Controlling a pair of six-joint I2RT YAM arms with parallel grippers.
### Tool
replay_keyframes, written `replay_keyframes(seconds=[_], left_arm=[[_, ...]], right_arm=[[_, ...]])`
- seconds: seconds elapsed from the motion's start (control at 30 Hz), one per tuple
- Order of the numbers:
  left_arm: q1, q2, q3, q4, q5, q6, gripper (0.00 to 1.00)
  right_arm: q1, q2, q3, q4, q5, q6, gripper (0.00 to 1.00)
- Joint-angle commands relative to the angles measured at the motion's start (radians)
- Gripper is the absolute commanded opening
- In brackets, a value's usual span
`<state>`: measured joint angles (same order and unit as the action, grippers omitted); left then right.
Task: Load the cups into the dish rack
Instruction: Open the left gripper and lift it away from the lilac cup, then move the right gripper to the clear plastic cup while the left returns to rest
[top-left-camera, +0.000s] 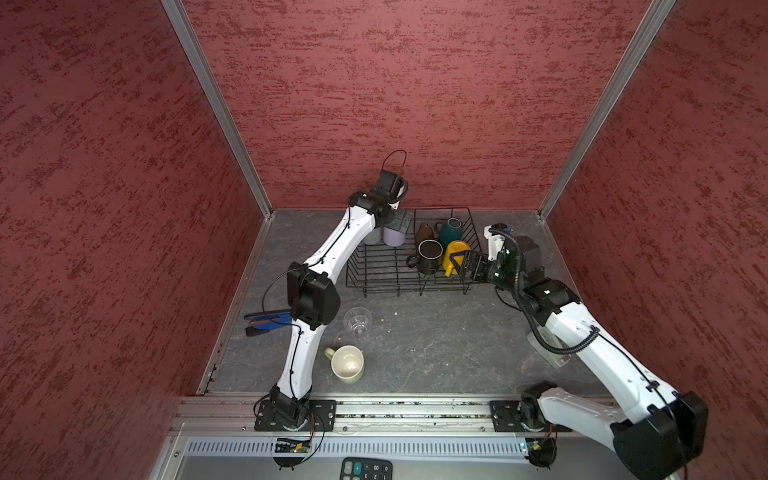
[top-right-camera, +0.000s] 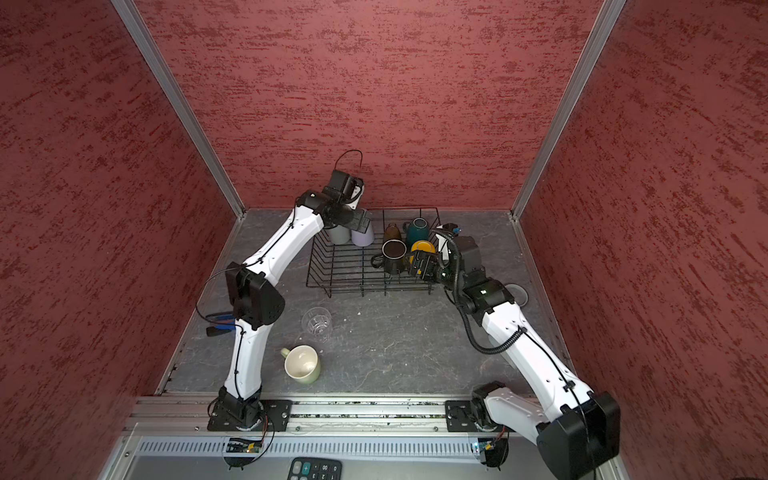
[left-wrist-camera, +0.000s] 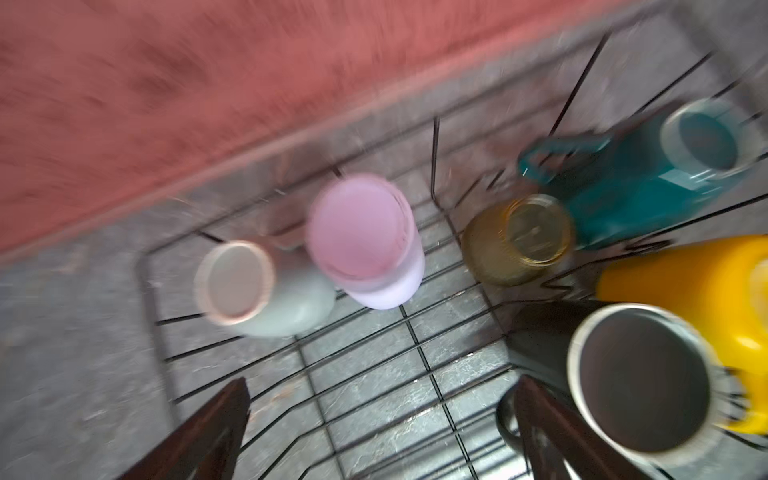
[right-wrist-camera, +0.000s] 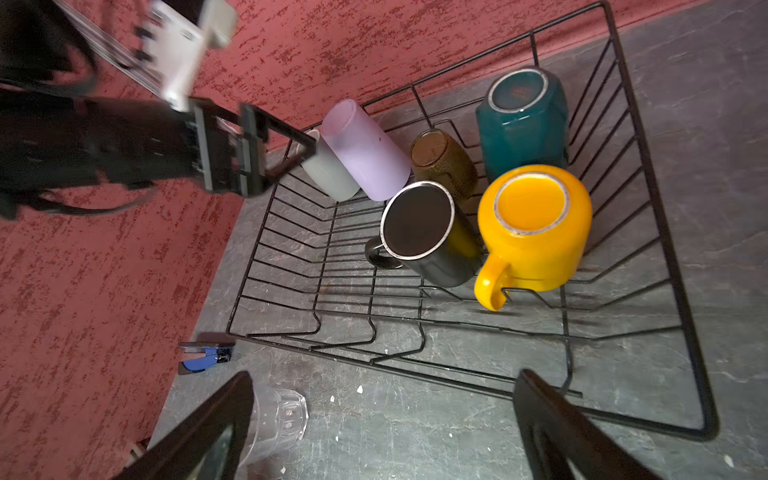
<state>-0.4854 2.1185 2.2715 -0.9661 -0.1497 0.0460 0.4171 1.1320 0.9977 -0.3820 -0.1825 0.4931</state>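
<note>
The clear glass (top-left-camera: 357, 321) stands with its opening up, so my right gripper needs to take the glass's rim (top-left-camera: 357, 308) and offer its base to my left gripper, to rack it with its opening down.
The black wire dish rack (top-left-camera: 386, 286) (right-wrist-camera: 706, 432) stands at the back. It holds a grey mug (top-left-camera: 371, 237), a lilac tumbler (top-left-camera: 393, 237), a brown mug (top-left-camera: 423, 232), a teal mug (top-left-camera: 451, 230), a black mug (top-left-camera: 430, 254) and a yellow mug (right-wrist-camera: 536, 224). On the table in front are a clear glass (top-left-camera: 357, 322) (right-wrist-camera: 278, 419) and a pale-green mug (top-left-camera: 348, 363), both apart from the grippers. My left gripper (top-left-camera: 399, 220) (left-wrist-camera: 382, 436) hangs open and empty above the grey and lilac cups. At the rack's right side, beside the yellow mug, my right gripper (top-left-camera: 461, 262) (right-wrist-camera: 382, 436) is open and empty.
A blue stapler (top-left-camera: 266, 322) lies by the left wall. A grey tape dispenser (top-left-camera: 544, 345) sits under the right arm. A calculator (top-left-camera: 365, 469) lies at the front edge. Red walls close in three sides.
</note>
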Motion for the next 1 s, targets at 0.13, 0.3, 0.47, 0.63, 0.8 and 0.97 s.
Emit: replay_keyframes(seconds=[0.13,0.3,0.47,0.63,0.8,0.97], left_arm=[[0.005,-0.445,-0.500,0.439,0.002,-0.008,1.00],[0.109,-0.728,-0.885,0.680,0.077,-0.069,1.00],[0.249,-0.908,-1.081,0.688,0.118,-0.124,1.00],[0.392,-1.063,-1.264,0.752,0.180,-0.212,1.00],[0.460,-1.120,-1.322,0.765,0.228,-0.264,1.00],[0.470,-1.101,-1.314,0.742,0.279,-0.270,1.00]], right_arm=[[0.219,0.141,0.135,-0.132,0.186,-0.041,0.99],[0.333,0.179,0.143,-0.107,0.179,-0.010,0.92],[0.450,0.245,0.162,-0.080,0.147,0.027,0.81],[0.518,0.350,0.168,-0.010,0.111,0.055,0.71],[0.565,0.485,0.262,-0.041,0.106,0.041,0.64],[0.598,0.589,0.344,-0.083,0.123,0.037,0.58]])
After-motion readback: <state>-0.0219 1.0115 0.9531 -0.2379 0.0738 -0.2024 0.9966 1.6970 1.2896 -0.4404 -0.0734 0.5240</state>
